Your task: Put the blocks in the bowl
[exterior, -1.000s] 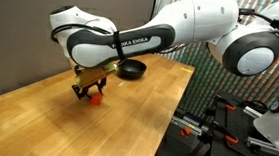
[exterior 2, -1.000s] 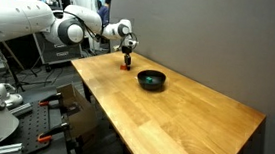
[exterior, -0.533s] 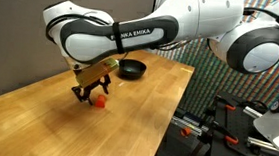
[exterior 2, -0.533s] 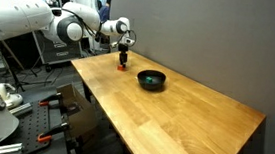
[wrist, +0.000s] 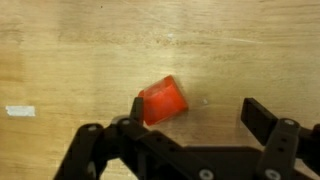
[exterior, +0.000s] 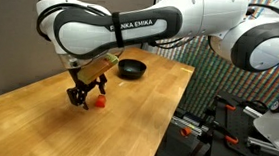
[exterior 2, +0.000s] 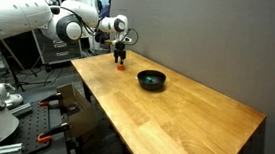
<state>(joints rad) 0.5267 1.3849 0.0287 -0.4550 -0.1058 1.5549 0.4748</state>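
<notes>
The red-orange block lies slanted [wrist: 162,101] near the end of one of my gripper's fingers. Next, I turn the fingers square to its sides [wrist: 178,94] and center them before I close them.
The red-orange block [wrist: 163,100] lies tilted on the wooden table, below the fingertips [wrist: 137,106] of my gripper [wrist: 198,110]. The jaws stand wide open with nothing held between them. In both exterior views the gripper [exterior: 86,94] [exterior 2: 120,56] hangs just above the table, with the red-orange block [exterior: 102,101] [exterior 2: 121,69] beside its tips. The black bowl [exterior: 131,69] [exterior 2: 151,80] stands further along the table, apart from the gripper. A small green block [exterior 2: 153,82] shows inside it.
The wooden table [exterior: 136,118] [exterior 2: 184,121] runs along a dark wall panel [exterior 2: 201,42]. Stands, cables and other equipment [exterior: 225,135] crowd the space past the table's open edge. A small white mark [wrist: 18,110] is on the wood near the gripper.
The gripper has opened and let go of the red-orange block, which now rests on the table. The arm has shifted slightly and risen a little.
</notes>
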